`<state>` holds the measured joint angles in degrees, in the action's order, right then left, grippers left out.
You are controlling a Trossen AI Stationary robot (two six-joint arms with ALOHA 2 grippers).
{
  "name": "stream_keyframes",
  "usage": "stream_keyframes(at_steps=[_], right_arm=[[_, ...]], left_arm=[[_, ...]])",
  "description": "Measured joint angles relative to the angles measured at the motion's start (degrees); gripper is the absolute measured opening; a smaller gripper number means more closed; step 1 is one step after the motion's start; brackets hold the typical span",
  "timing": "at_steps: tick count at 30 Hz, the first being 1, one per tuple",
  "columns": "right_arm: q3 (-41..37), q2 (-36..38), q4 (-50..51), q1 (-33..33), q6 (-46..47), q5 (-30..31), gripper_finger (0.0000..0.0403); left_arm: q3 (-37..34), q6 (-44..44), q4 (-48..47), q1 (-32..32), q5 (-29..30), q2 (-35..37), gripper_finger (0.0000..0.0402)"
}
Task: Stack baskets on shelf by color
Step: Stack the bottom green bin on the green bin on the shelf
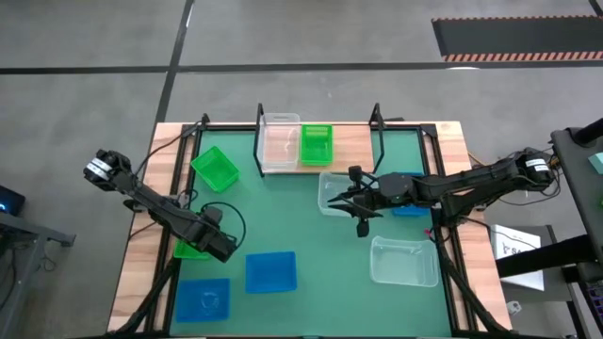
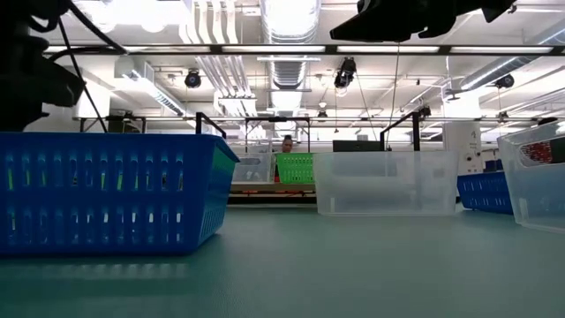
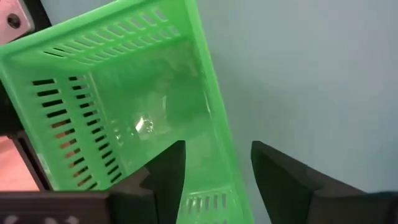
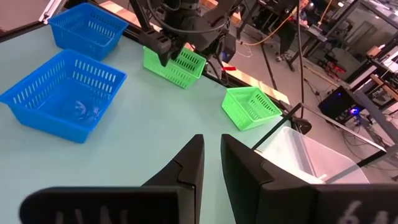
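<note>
The green basket (image 1: 189,251) below my left gripper is too far away for my right gripper to reach. Next, I lift it by its long side (image 3: 217,118) and hand it over.
The shelf (image 1: 353,143) stands at the mat's far edge with a clear basket (image 1: 279,143) and a green basket (image 1: 316,143) side by side on its board. My left gripper (image 1: 215,245) is open low over a green basket (image 3: 124,106) at the mat's left edge. One finger (image 3: 166,177) stands inside it and the other (image 3: 280,180) outside, on either side of one long wall. My right gripper (image 1: 341,200) hovers over a clear basket (image 1: 337,191) at mid-table. Its fingers are nearly together (image 4: 212,155) and hold nothing.
A second green basket (image 1: 215,168) lies on the mat left of the shelf. Two blue baskets (image 1: 270,271) (image 1: 203,299) sit near the front left, one blue basket (image 1: 409,205) under my right arm, and another clear basket (image 1: 403,261) at the front right.
</note>
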<state>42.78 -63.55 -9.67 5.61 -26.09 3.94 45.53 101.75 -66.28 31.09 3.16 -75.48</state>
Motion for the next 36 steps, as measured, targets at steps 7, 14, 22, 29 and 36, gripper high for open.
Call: stream_keyframes(at_steps=[7,14,22,29,36], right_arm=[[0.0,0.02,0.2,0.0,-0.02,0.02,0.0047],[0.0,0.02,0.31,0.0,-0.02,0.05,0.0047],[0.0,0.02,0.39,0.0,0.02,0.05,0.0047],[0.0,0.02,0.44,-0.01,-0.04,0.05,0.0047],[0.02,0.02,1.23,0.0,-0.07,0.08,0.0047]], left_arm=[[-0.8,0.02,1.51,-0.01,0.42,0.0,0.0169],[-0.78,-0.04,2.65,0.0,0.48,-0.02,0.0169],[-0.8,-0.09,2.87,0.0,0.79,-0.02,0.0169],[-0.82,-0.56,2.89,0.0,0.79,-0.02,0.0137],[-0.82,-0.16,2.98,0.0,0.78,-0.02,0.0029]])
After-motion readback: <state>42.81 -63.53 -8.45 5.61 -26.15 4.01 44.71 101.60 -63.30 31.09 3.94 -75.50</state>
